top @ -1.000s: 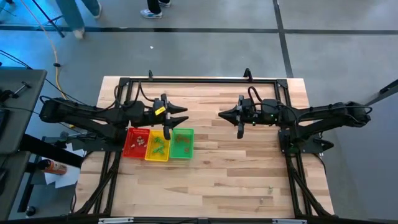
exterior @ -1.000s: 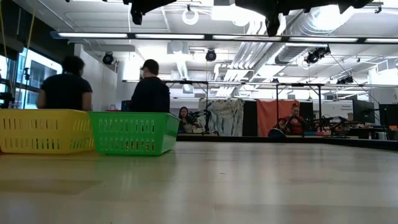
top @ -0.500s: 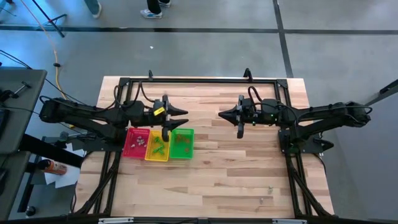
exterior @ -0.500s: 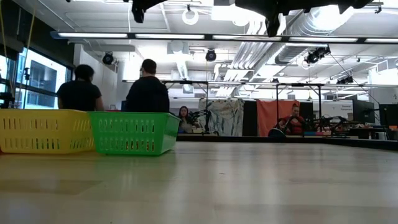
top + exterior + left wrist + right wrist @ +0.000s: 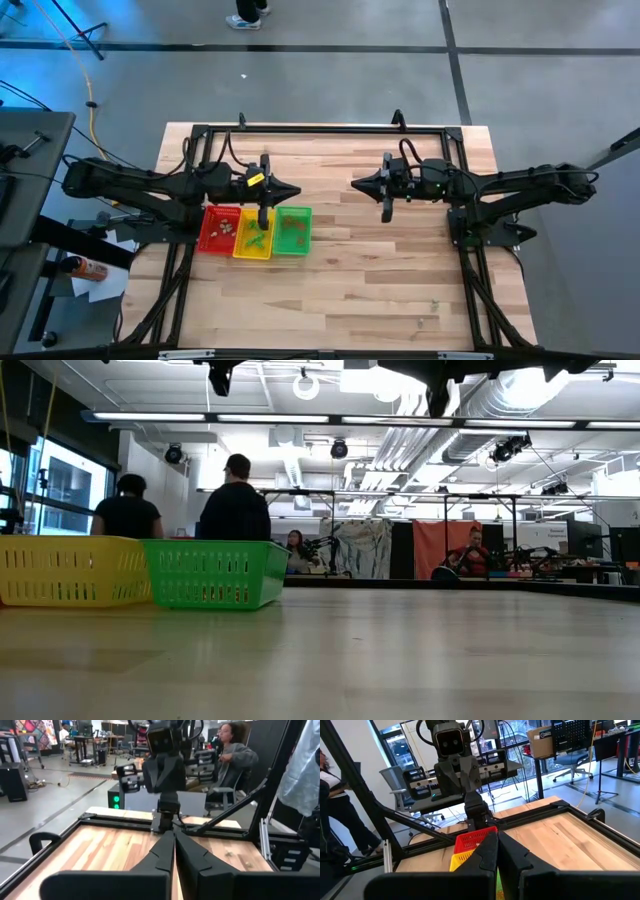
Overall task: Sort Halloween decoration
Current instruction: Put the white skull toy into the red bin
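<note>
Pale trinkets lie [image 5: 434, 302] beside the table's near edge, beyond my left gripper's reach, so next I lift one with my right gripper and take it toward the trays [image 5: 255, 232].
The Halloween decoration shows as tiny trinkets lying in three trays side by side at the table's left: pale ones [image 5: 225, 228] in the red tray [image 5: 208, 238], green ones [image 5: 253, 236] in the yellow tray [image 5: 241, 250], and some [image 5: 294, 230] in the green tray [image 5: 304, 238]. My left gripper [image 5: 296, 190] is shut and holds nothing. It hovers well above the table, just beyond the trays' far side, pointing right. My right gripper [image 5: 354, 184] is also shut, with nothing in it, and faces it from the right at about the same height.
A black metal frame [image 5: 320, 128] runs along the table's far edge and down both sides. Bare wood [image 5: 360, 280] spreads from the trays to the right and near edges, but for a couple of tiny trinkets towards the near right corner. People stand and sit in the room behind the table [image 5: 235, 500].
My left gripper has shut its fingers on nothing, staying where it was above the trays' far side. The right arm has kept still.
</note>
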